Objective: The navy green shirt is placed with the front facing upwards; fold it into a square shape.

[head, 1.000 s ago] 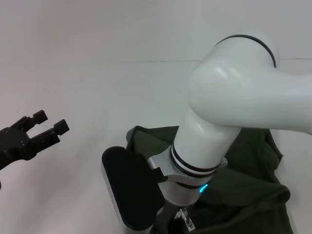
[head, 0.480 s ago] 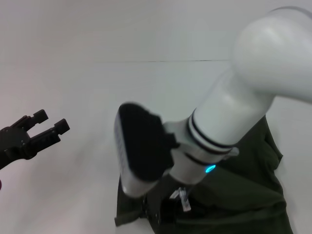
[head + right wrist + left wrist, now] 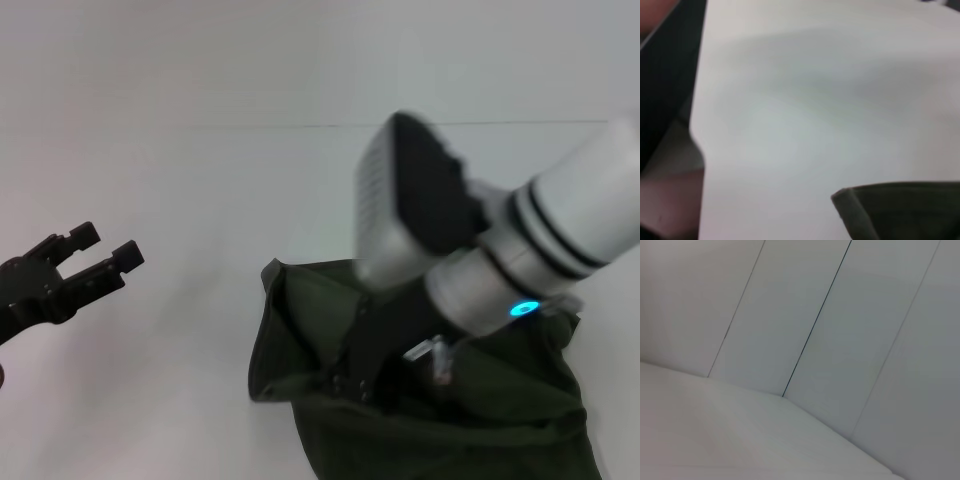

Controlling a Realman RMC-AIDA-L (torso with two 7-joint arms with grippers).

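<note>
The robot's right gripper is holding the shirt's raised fold above the shirt and should next pull the fold across until it reaches the shirt's opposite edge.
The navy green shirt lies bunched at the near right of the white table. Its plain dark green cloth is heaped in folds and no lettering shows. My right gripper reaches down into the shirt's left part and is shut on a raised fold of it; its dark fingers are hard to tell apart from the cloth. A corner of the shirt shows in the right wrist view, over the table. My left gripper hangs open and empty above the table at the left, well apart from the shirt.
The right arm's white forearm and its wrist camera block hide the shirt's far right part. The left wrist view shows only the white table and a panelled wall. A dark area lies beyond the table's edge.
My right arm has swung up and to the right, wrist turning. The shirt's left edge, low and near half a second ago, is now raised and bunched. The left arm has not moved.
</note>
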